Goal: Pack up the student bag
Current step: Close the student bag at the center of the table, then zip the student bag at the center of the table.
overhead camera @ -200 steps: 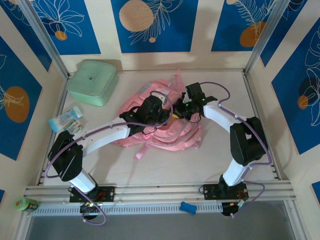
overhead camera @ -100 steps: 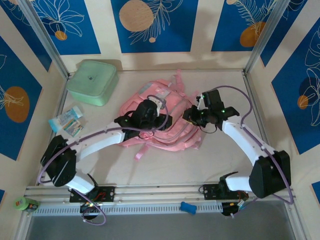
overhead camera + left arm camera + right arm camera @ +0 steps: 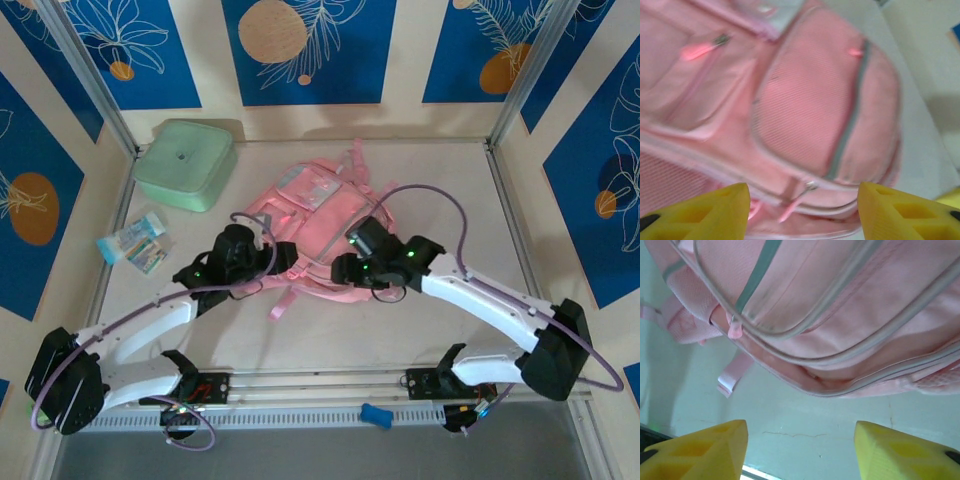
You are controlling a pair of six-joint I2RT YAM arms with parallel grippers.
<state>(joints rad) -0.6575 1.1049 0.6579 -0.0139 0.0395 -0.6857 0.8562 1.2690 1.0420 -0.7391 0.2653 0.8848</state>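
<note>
The zipper pull point(image 3: 794, 205) is hanging at the soft bag's loose rim point(image 3: 836, 188). My left gripper should keep the bag still while my right gripper takes hold of the zipper pull.
The student bag point(image 3: 318, 203) is a soft pink backpack lying flat in the middle of the table, its straps trailing toward the near edge. My left gripper point(image 3: 284, 262) is at the bag's near left edge and my right gripper point(image 3: 343, 268) at its near right edge. In the left wrist view the left gripper point(image 3: 802, 216) stands open over the bag point(image 3: 805, 100), close to a zipper pull point(image 3: 808, 188), gripping nothing. In the right wrist view the right gripper point(image 3: 800, 452) is open over bare table, with the bag's grey-piped edge point(image 3: 840, 375) just ahead of it.
A mint-green lidded box point(image 3: 185, 163) sits at the back left. Small packets point(image 3: 135, 241) lie by the left wall. A loose pink strap end point(image 3: 280, 306) lies on the table in front of the bag. Frame rails and walls close in the table.
Both grippers went from shut to open. Both arms drew back from the top of the bag toward its near edge. The bag now lies flatter and more exposed.
</note>
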